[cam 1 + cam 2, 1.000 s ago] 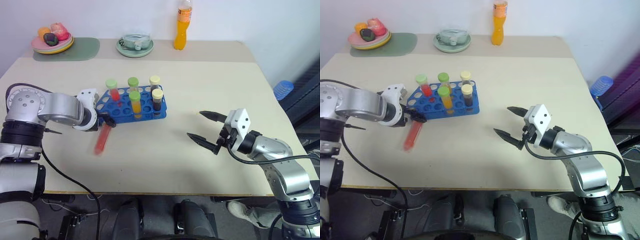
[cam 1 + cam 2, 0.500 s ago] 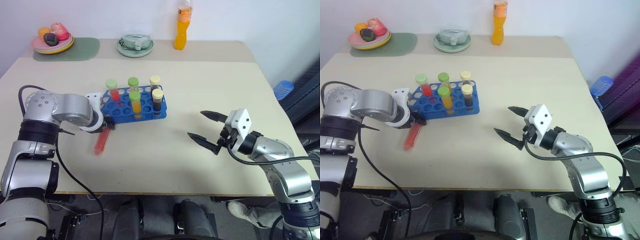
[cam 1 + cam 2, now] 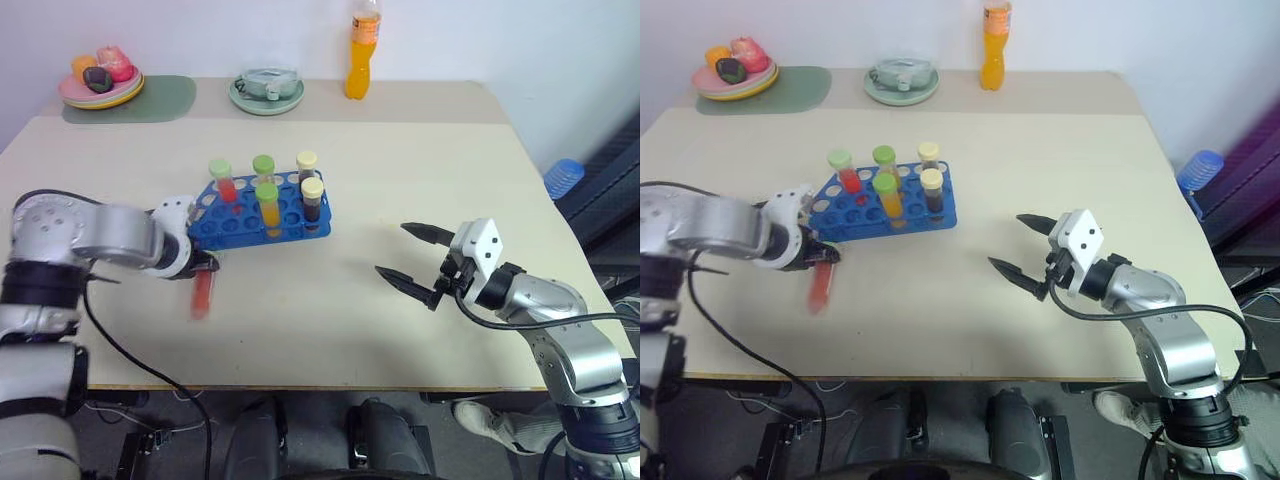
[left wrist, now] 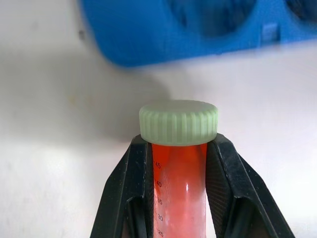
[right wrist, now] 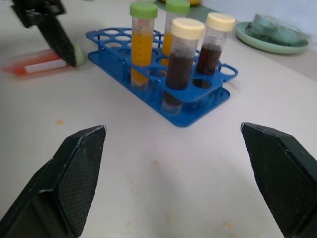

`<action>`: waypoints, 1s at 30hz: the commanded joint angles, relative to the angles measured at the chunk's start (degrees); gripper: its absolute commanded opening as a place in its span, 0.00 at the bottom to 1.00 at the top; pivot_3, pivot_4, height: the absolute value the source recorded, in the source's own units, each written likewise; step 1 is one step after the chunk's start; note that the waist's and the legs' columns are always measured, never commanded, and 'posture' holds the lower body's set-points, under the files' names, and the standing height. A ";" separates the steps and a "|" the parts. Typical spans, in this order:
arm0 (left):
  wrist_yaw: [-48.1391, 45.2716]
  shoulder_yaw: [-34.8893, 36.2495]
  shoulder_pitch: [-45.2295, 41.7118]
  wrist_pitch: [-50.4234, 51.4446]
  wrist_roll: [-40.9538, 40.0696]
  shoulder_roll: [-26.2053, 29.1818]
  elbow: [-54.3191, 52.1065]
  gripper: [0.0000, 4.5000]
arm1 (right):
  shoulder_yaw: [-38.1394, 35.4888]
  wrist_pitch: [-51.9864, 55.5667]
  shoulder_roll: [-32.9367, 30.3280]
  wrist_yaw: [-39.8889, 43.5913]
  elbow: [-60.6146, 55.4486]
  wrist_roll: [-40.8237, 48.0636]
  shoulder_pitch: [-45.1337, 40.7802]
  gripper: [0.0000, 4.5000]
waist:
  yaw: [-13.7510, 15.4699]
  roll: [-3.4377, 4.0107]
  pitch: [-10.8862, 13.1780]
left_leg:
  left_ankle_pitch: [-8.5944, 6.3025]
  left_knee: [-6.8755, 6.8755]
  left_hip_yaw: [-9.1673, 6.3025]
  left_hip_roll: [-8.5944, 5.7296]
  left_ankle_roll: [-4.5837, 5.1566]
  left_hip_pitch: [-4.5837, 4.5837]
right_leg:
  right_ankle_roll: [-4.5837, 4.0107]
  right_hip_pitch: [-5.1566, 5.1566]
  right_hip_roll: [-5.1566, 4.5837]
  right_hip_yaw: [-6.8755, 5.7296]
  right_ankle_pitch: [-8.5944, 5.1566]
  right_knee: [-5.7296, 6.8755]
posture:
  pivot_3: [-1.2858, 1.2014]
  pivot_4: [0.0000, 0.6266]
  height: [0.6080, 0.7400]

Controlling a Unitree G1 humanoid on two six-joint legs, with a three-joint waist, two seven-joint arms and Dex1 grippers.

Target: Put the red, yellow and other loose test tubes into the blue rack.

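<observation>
The red tube nearly flat (image 3: 202,294) in my left gripper is below the rack's holes. I should raise it, turn it so its cap is up and lower it into the front row (image 3: 230,226).
A red test tube (image 3: 203,292) with a pale green cap (image 4: 178,122) lies nearly flat in my left gripper, just in front of the blue rack's (image 3: 236,222) left end. My left gripper (image 3: 205,265) is shut on it just below the cap, black fingers (image 4: 130,178) on both sides. I cannot tell if the tube touches the table. The rack holds one red tube (image 3: 224,182), two yellow-orange tubes (image 3: 268,204) and two dark tubes (image 3: 313,200), all upright. My right gripper (image 3: 392,250) hovers open to the right of the rack, holding nothing.
Along the far edge stand a plate of fruit (image 3: 100,88) on a green mat (image 3: 160,100), a green dish (image 3: 265,92) and an orange drink bottle (image 3: 362,50). A blue object (image 3: 563,180) sits off the table's right side.
My left gripper has shut on the red tube below its cap and drawn back a little from the rack with it. My right arm has stayed still.
</observation>
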 commanded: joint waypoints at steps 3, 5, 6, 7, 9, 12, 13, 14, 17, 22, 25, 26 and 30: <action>-36.13 25.70 11.92 -19.45 14.57 -6.07 -23.48 0.17 | 0.06 -2.82 0.36 2.30 3.12 0.33 -3.51 1.00 | 0.39 0.04 -0.02 | 0.00 0.01 0.10 -0.05 0.01 0.02 | 0.00 0.10 -0.04 -0.04 0.00 -0.10 | 0.52 0.24 1.00; -48.15 27.46 14.82 -25.82 23.43 -6.66 -26.84 0.17 | 0.18 -3.04 0.40 2.77 3.99 0.38 -4.39 1.00 | 0.34 0.03 -0.02 | 0.00 0.02 0.11 -0.05 0.01 0.00 | 0.00 0.12 0.00 -0.15 0.00 -0.13 | 0.52 0.24 1.00; -51.02 27.21 15.42 -29.61 27.36 -7.66 -27.24 0.17 | 0.16 -3.06 0.41 2.94 4.28 0.52 -4.78 1.00 | 0.37 0.07 -0.04 | 0.00 0.00 0.12 -0.04 0.00 0.01 | 0.00 0.12 0.02 -0.15 0.00 -0.13 | 0.52 0.24 1.00; -53.10 26.35 15.75 -32.53 31.15 -8.45 -27.02 0.17 | 0.11 -3.09 0.40 3.13 4.63 0.63 -5.15 1.00 | 0.36 0.12 -0.06 | 0.00 0.00 0.13 -0.05 0.00 0.02 | -0.01 0.13 0.02 -0.15 0.00 -0.11 | 0.52 0.24 1.00; -60.18 22.04 17.41 -43.65 44.98 -9.54 -27.20 0.17 | 0.08 -3.19 0.30 3.52 5.05 0.67 -5.53 1.00 | 0.36 0.18 -0.10 | 0.00 0.00 0.14 -0.06 0.00 0.04 | -0.01 0.15 0.01 -0.13 0.00 -0.12 | 0.52 0.24 1.00; -66.26 15.80 18.09 -62.42 63.62 -15.61 -25.29 0.17 | -0.40 -2.82 -0.26 4.03 4.93 0.90 -5.60 1.00 | 0.43 0.18 -0.10 | -0.01 -0.03 0.17 -0.07 0.01 0.03 | -0.01 0.15 0.02 -0.13 0.00 -0.19 | 0.52 0.24 1.00; -66.39 14.31 17.76 -66.41 67.40 -18.11 -24.02 0.17 | -0.65 -2.56 -0.70 4.28 4.76 0.94 -5.58 1.00 | 0.46 0.18 -0.10 | -0.01 -0.03 0.16 -0.05 0.01 0.01 | -0.01 0.15 0.03 -0.14 0.00 -0.20 | 0.52 0.24 1.00; -67.16 12.70 17.79 -70.14 70.91 -20.32 -22.80 0.17 | -1.07 -2.17 -1.20 4.35 4.42 1.08 -5.52 1.00 | 0.53 0.18 -0.10 | -0.02 -0.03 0.17 -0.06 0.02 0.00 | -0.01 0.15 0.03 -0.14 0.00 -0.21 | 0.52 0.24 1.00; -69.85 9.63 18.00 -79.59 78.85 -25.37 -19.26 0.17 | -2.19 -1.22 -2.46 4.66 3.76 1.47 -5.38 1.00 | 0.71 0.16 -0.11 | -0.05 0.00 0.18 -0.06 0.08 -0.04 | 0.00 0.14 0.01 -0.13 0.01 -0.25 | 0.52 0.24 1.00; -72.82 6.70 18.29 -90.44 87.08 -30.90 -11.06 0.17 | -3.74 1.51 -4.71 4.78 1.63 2.74 -5.43 1.00 | 0.39 0.18 -0.12 | -0.05 0.00 0.18 -0.01 0.09 -0.02 | 0.00 0.14 0.03 -0.14 0.01 -0.24 | 0.52 0.24 1.00; -72.88 6.59 19.16 -93.72 89.73 -32.67 -7.57 0.17 | -4.64 3.31 -5.80 4.48 0.44 3.79 -5.68 1.00 | 0.31 0.18 -0.12 | -0.06 0.00 0.18 -0.01 0.11 -0.02 | 0.00 0.14 0.02 -0.13 0.01 -0.24 | 0.52 0.24 1.00; -72.77 6.53 19.49 -94.66 90.54 -33.18 -6.79 0.17 | -4.86 3.68 -6.13 4.45 0.24 3.98 -5.69 1.00 | 0.32 0.18 -0.12 | -0.07 0.00 0.17 -0.01 0.11 -0.02 | 0.00 0.14 0.02 -0.13 0.01 -0.24 | 0.52 0.24 1.00; -72.00 6.14 20.00 -97.61 93.50 -34.89 -3.10 0.17 | -5.23 5.19 -6.78 4.18 -0.99 4.84 -5.70 1.00 | 0.42 0.18 -0.12 | -0.07 0.01 0.17 -0.01 0.13 -0.02 | 0.00 0.15 0.01 -0.14 0.01 -0.22 | 0.52 0.24 1.00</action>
